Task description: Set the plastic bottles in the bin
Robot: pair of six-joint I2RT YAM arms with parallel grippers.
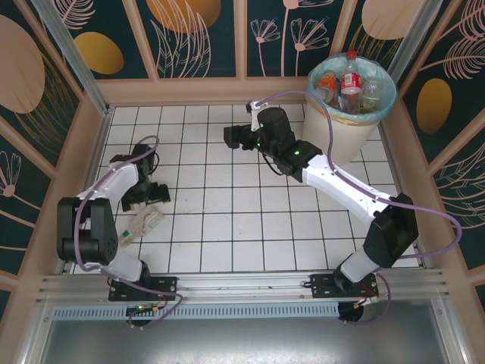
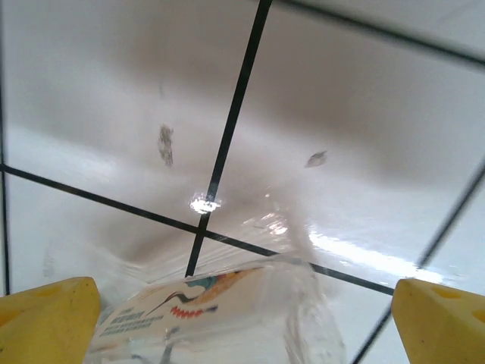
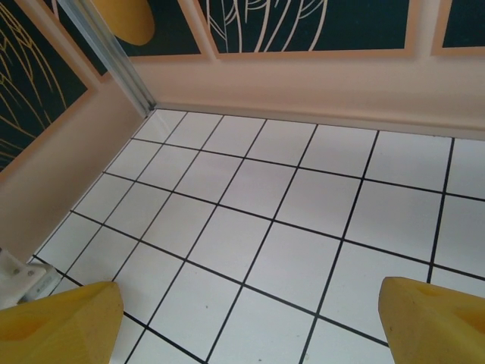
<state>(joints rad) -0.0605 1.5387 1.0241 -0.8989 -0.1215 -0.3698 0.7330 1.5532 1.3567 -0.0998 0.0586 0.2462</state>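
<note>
My left gripper should back away and turn to straddle the bottle's body (image 1: 149, 221), because the bottle (image 1: 141, 226) lies slanted on the near side of that gripper's open fingers.
One clear plastic bottle (image 1: 144, 224) with a pale label lies on its side on the white tiles at the left. My left gripper (image 1: 148, 195) hovers just beyond it, open. In the left wrist view the bottle (image 2: 227, 315) fills the lower middle between the wide-apart yellow fingers (image 2: 47, 318), which do not press on it. The bin (image 1: 342, 133), cream with a teal liner, stands at the far right and holds several bottles, one of them red-labelled (image 1: 351, 80). My right gripper (image 1: 235, 136) is left of the bin, open, with bare tile between its fingers (image 3: 436, 322).
Wooden walls with dark floral panels (image 1: 201, 30) close in the tiled floor (image 1: 227, 220) on three sides. A metal post (image 3: 106, 53) stands in the far left corner. The right arm's forearm (image 1: 341, 182) runs diagonally beside the bin.
</note>
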